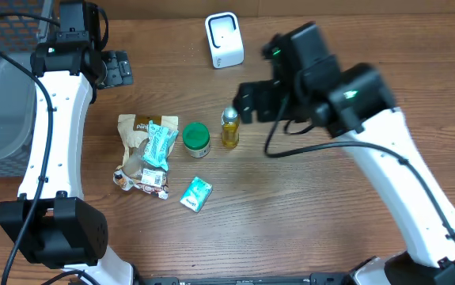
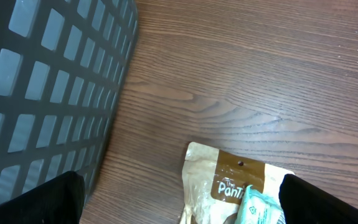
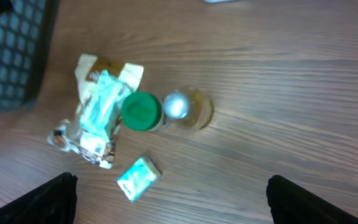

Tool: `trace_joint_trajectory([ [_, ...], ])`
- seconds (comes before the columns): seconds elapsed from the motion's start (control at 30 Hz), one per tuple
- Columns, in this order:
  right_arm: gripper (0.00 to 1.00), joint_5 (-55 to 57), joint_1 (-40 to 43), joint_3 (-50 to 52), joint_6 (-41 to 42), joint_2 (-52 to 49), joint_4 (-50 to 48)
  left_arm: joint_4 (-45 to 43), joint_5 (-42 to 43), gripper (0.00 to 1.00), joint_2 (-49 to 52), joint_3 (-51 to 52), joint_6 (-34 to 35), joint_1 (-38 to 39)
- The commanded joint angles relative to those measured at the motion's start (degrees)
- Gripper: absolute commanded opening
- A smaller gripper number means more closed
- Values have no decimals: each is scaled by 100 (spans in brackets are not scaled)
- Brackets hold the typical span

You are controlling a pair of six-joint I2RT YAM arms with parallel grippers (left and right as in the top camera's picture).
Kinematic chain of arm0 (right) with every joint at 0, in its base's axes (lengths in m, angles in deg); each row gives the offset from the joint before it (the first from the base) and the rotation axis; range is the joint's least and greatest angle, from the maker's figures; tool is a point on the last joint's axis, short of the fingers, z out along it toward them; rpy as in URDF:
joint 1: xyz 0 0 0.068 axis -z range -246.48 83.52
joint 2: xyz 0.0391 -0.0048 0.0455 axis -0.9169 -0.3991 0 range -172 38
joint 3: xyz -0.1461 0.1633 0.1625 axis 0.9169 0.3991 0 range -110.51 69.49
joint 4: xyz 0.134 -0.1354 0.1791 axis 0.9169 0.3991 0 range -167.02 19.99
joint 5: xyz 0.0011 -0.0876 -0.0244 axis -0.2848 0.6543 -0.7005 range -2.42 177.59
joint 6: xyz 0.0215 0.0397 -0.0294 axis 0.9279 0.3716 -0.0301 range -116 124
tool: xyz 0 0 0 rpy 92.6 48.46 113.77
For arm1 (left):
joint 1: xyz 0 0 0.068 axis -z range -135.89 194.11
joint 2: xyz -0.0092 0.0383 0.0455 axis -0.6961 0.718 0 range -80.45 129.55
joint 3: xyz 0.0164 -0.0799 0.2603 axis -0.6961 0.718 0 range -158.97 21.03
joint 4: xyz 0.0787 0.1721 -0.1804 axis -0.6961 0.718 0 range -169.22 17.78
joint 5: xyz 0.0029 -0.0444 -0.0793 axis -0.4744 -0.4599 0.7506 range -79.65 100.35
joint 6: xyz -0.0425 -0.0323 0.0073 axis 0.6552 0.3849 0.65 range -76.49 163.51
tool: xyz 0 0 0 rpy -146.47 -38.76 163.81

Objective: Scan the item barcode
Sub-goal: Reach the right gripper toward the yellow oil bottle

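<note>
The yellow bottle [image 1: 230, 134] is standing upright, clear of the green-lidded jar, so my right gripper should keep going down toward it until the open fingers are on both sides of the silver cap [image 1: 229, 115].
A white barcode scanner [image 1: 223, 39] stands at the back of the table. The items lie in a cluster: a tan pouch [image 1: 136, 131] with a teal packet [image 1: 160, 144] on it, a green-lidded jar [image 1: 196, 138], a yellow bottle [image 1: 229, 128] with a silver cap, and a small teal box [image 1: 196, 194]. My right gripper [image 1: 247, 101] hovers open just right of the bottle, above it; its view shows the bottle [image 3: 194, 112], jar [image 3: 141, 112] and box [image 3: 138, 177] below, nothing between the fingers. My left gripper [image 1: 116, 68] is open at the back left, behind the pouch [image 2: 222, 180].
A grey mesh basket [image 1: 1, 87] takes up the left edge of the table, close beside my left gripper [image 2: 182, 202]. A crumpled snack packet [image 1: 140, 180] lies at the front end of the pouch. Bare wood runs along the front and right of the table.
</note>
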Motion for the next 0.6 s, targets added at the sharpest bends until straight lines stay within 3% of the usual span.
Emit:
trace_joint_trajectory([
  [0.0, 98, 927, -461, 212, 225, -151, -179, -7, -39, 99, -87, -105, -79, 13],
  [0.2, 100, 1790, -925, 240, 225, -710, -476, -7, -39, 100, -87, -105, -79, 13],
  [0.57, 100, 1652, -898, 247, 603, -1672, -852, -7, -39, 99, -87, -105, -81, 13],
])
